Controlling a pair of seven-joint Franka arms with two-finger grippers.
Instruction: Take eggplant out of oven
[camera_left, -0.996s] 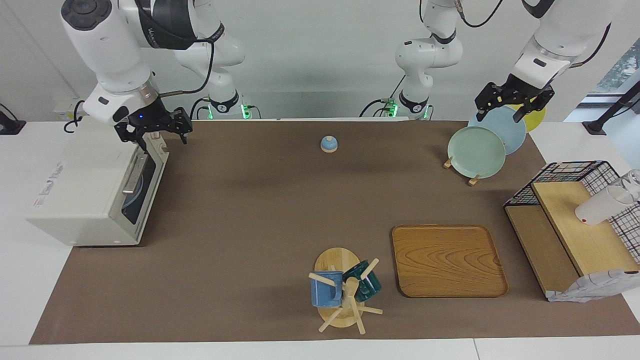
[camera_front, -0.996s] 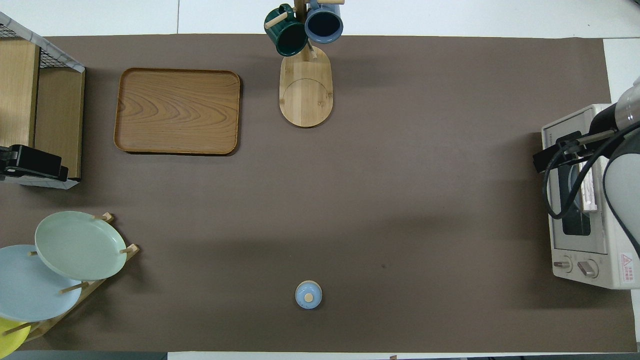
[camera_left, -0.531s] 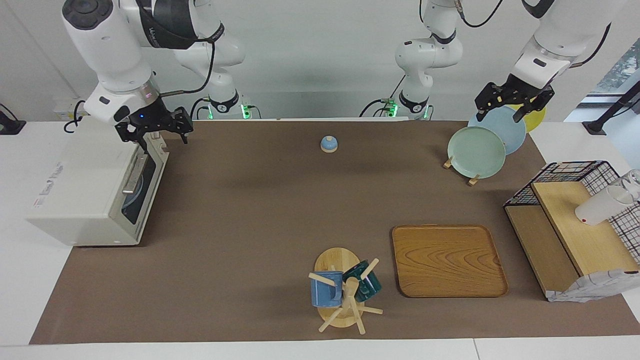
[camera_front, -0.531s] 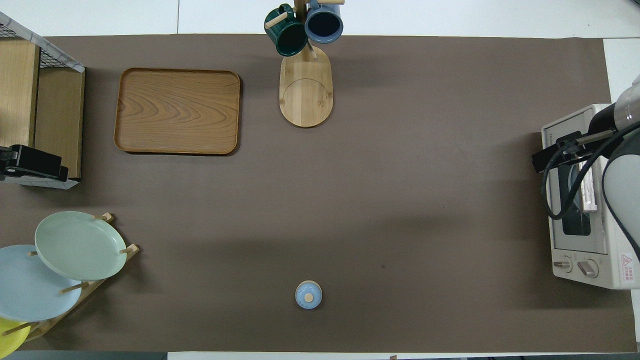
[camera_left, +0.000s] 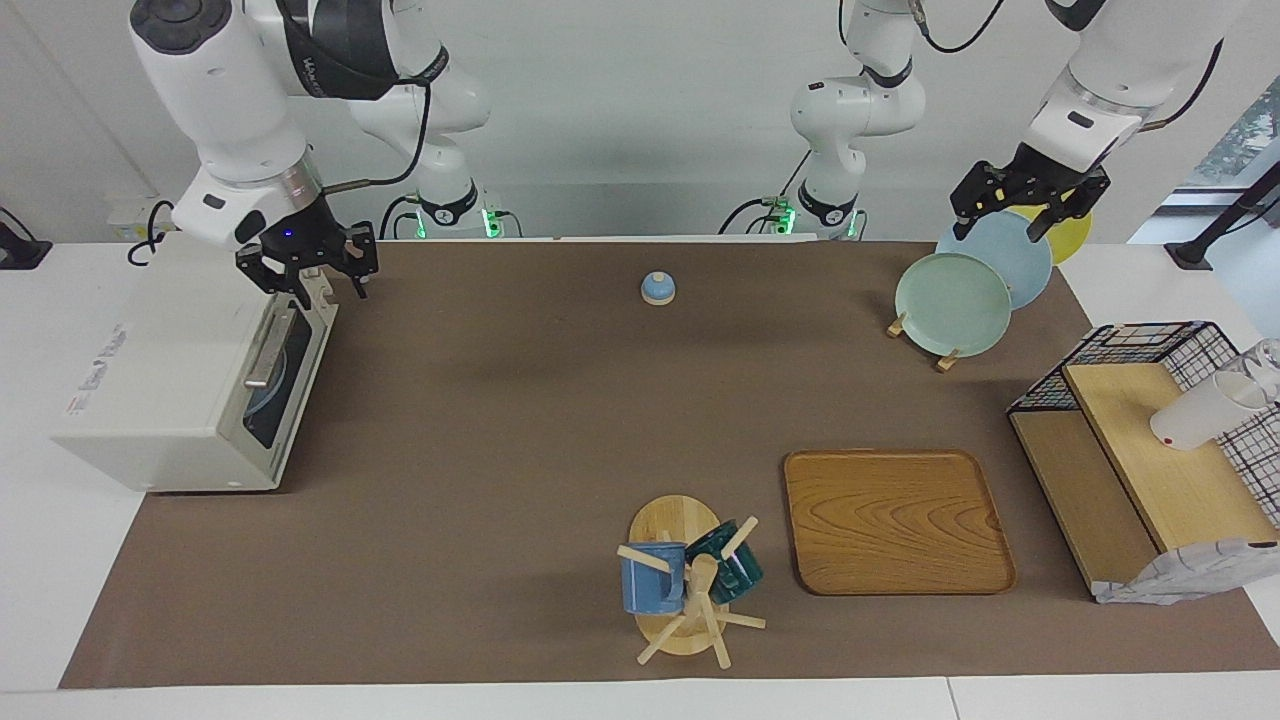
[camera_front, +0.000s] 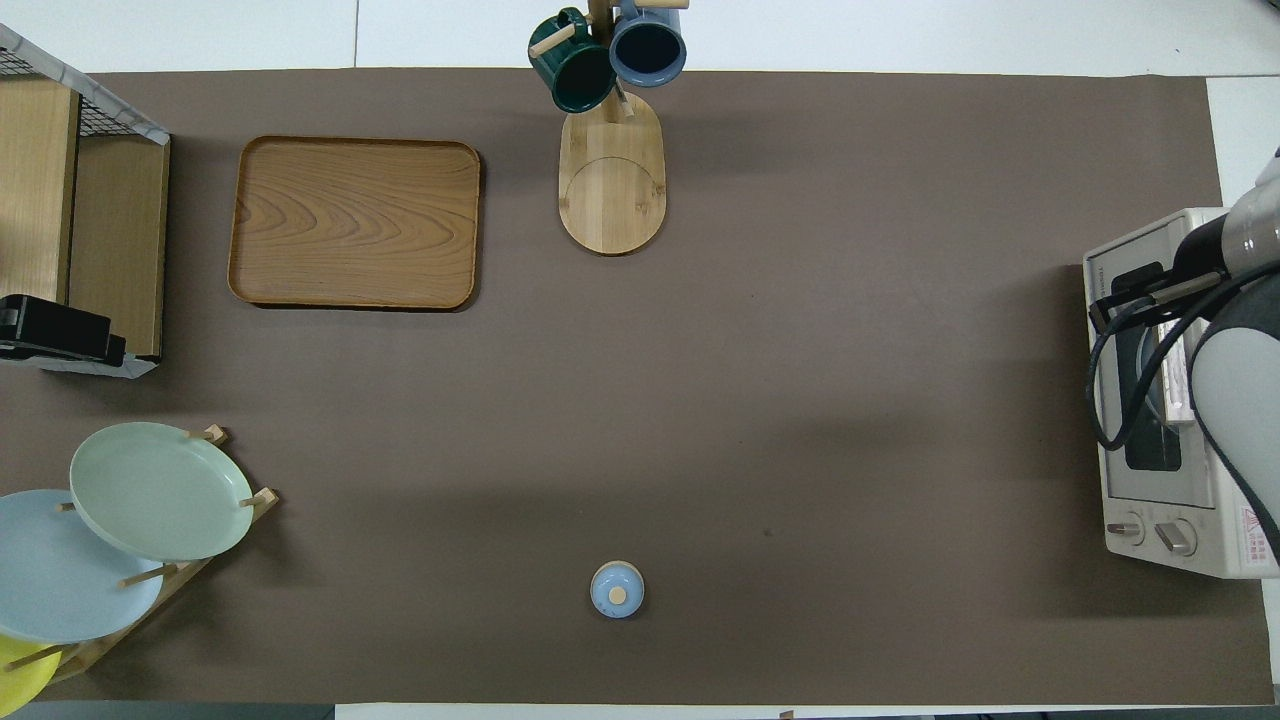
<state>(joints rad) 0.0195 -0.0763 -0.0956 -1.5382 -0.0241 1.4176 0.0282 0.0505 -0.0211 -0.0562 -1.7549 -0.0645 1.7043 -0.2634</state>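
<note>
The glass door will swing down and lie out flat when the robot pulls it open, because the bar handle runs along the door's top edge.
The off-white oven stands at the right arm's end of the table with its glass door shut; it also shows in the overhead view. The eggplant is hidden; only a bluish plate shows through the door glass. My right gripper is closing and empty, just above the oven's top front edge at the corner nearest the robots, above the bar handle. My left gripper is open and empty, and waits over the wire shelf's end nearest the robots.
A rack with green, blue and yellow plates stands at the left arm's end. A small blue lid, a wooden tray, a mug tree with two mugs and a wire shelf stand on the brown mat.
My right gripper has moved down slightly, still over the oven's top front edge. The left gripper has barely moved. The oven door stays shut.
</note>
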